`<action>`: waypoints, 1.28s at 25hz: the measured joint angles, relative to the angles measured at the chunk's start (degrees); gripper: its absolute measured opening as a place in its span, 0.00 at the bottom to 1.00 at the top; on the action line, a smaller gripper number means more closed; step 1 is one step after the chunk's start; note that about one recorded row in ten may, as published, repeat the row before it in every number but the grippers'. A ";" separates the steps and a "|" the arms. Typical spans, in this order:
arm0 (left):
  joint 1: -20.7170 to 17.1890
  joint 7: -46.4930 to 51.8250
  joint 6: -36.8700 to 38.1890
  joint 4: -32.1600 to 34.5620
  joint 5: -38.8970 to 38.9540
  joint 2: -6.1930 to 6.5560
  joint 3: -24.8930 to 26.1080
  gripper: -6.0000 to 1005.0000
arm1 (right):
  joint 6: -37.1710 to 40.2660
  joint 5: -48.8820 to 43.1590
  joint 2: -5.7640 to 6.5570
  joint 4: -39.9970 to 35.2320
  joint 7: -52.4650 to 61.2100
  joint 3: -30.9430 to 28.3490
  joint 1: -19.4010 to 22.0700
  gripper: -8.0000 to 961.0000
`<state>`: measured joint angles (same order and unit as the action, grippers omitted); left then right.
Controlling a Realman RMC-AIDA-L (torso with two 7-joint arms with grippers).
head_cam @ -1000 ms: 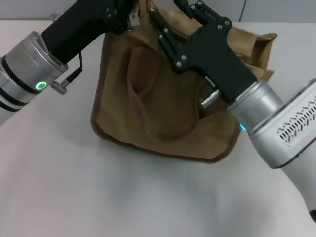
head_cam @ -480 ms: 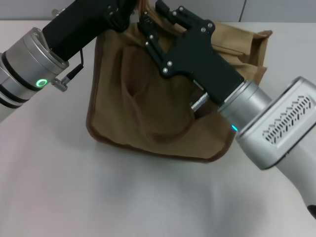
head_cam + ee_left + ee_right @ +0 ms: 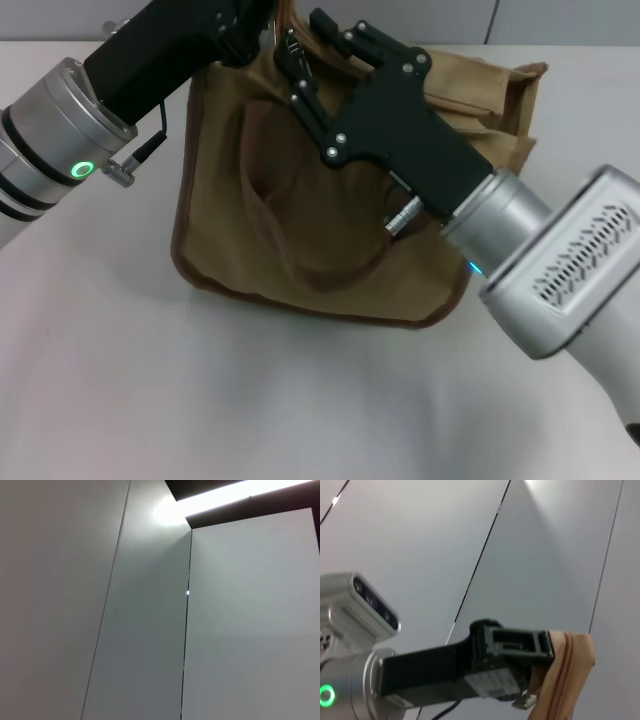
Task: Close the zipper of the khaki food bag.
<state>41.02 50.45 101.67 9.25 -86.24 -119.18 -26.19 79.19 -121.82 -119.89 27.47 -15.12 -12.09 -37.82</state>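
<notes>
The zipper pull (image 3: 292, 42) has my right gripper slanting across it, so I should move my right gripper back, turn it and come to the pull level along the bag's top edge (image 3: 465, 92).
The khaki food bag (image 3: 330, 220) stands on the white table, its front face creased and sagging. My left gripper (image 3: 258, 22) reaches in from the upper left and holds the bag's top left corner. In the right wrist view that same left gripper (image 3: 547, 647) is shut on a fold of khaki fabric (image 3: 567, 665). A small silver tab (image 3: 525, 700) hangs just under it, apparently the zipper's pull. My right gripper (image 3: 295, 50) lies across the bag's top edge, close to the left gripper. The zipper line itself is hidden behind both grippers.
White table (image 3: 200, 400) spreads in front of and to both sides of the bag. The right arm's silver forearm (image 3: 550, 270) crosses the bag's right side. The left wrist view shows grey wall panels (image 3: 100, 630) and a bright strip light.
My right gripper has slid left along the bag's top toward the left gripper. The bag's left side has shifted left with it. The left arm has held still.
</notes>
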 joint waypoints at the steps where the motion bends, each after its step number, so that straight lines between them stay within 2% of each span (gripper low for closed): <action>1: -0.03 0.00 -0.06 0.02 0.01 0.00 0.01 0.03 | 0.86 -0.08 0.00 -0.01 0.00 -0.02 0.32 0.44; 7: -0.16 -0.06 -0.50 0.02 0.03 0.00 0.09 0.03 | 2.73 -0.95 0.12 0.19 2.23 0.37 1.10 0.44; 9: -0.17 -0.16 -0.63 -0.01 0.03 0.00 0.09 0.03 | 3.22 -1.28 0.39 0.28 6.29 0.34 1.27 0.44; 10: -0.18 -0.18 -0.71 -0.01 0.03 0.00 0.09 0.03 | 4.98 -2.27 0.72 -0.52 12.63 0.30 1.32 0.44; 12: -0.19 -0.19 -0.73 -0.01 0.03 0.00 0.09 0.03 | 6.22 -3.20 0.86 -1.27 15.76 0.20 1.32 0.44; 14: -0.20 -0.19 -0.80 -0.01 0.03 0.05 0.07 0.03 | 10.13 -5.97 1.46 -3.81 23.96 -0.24 1.33 0.44; 15: -0.21 -0.21 -0.91 -0.01 0.03 0.07 0.03 0.03 | 14.29 -7.91 2.48 -7.02 34.20 -0.56 0.96 0.44; 16: -0.21 -0.21 -0.91 -0.01 0.03 0.07 0.03 0.03 | 14.29 -7.91 2.48 -7.02 34.20 -0.56 0.96 0.44; 18: -0.22 -0.22 -0.92 0.02 0.03 0.08 0.01 0.03 | 17.72 -9.69 3.75 -11.23 46.09 -0.67 -0.33 0.44; 19: -0.23 -0.22 -0.90 0.07 0.03 0.09 0.01 0.03 | 19.27 -10.60 4.27 -13.79 53.12 -0.63 -1.38 0.44; 20: -0.23 -0.23 -0.85 0.14 0.03 0.09 0.00 0.03 | 21.93 -11.78 4.63 -19.87 65.83 -0.38 -3.42 0.44; 21: -0.23 -0.23 -0.77 0.15 0.02 0.09 0.00 0.03 | 21.93 -11.78 4.63 -19.87 65.83 -0.38 -3.42 0.44; 23: -0.10 -0.24 -0.75 0.10 -0.05 0.09 0.00 0.03 | 23.34 -12.10 4.20 -26.52 77.96 -0.10 -5.54 0.44; 24: -0.01 -0.25 -0.78 0.06 -0.09 0.08 0.00 0.03 | 23.58 -12.11 3.61 -30.21 83.71 0.27 -6.50 0.44; 25: 0.15 -0.25 -0.81 0.00 -0.18 0.04 0.00 0.03 | 23.73 -12.10 2.66 -35.88 94.11 2.13 -8.24 0.44; 27: 0.22 -0.26 -0.81 -0.05 -0.20 0.04 0.00 0.03 | 24.02 -11.89 2.44 -39.10 104.66 6.12 -9.71 0.44; 32: 0.69 -0.27 -0.91 -0.25 -0.14 0.01 0.00 0.03 | 24.33 -11.80 2.37 -39.72 111.96 9.55 -10.29 0.44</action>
<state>41.71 50.18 100.77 9.00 -86.38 -119.17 -26.19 103.52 -133.62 -117.52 -12.25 96.84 -2.54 -48.11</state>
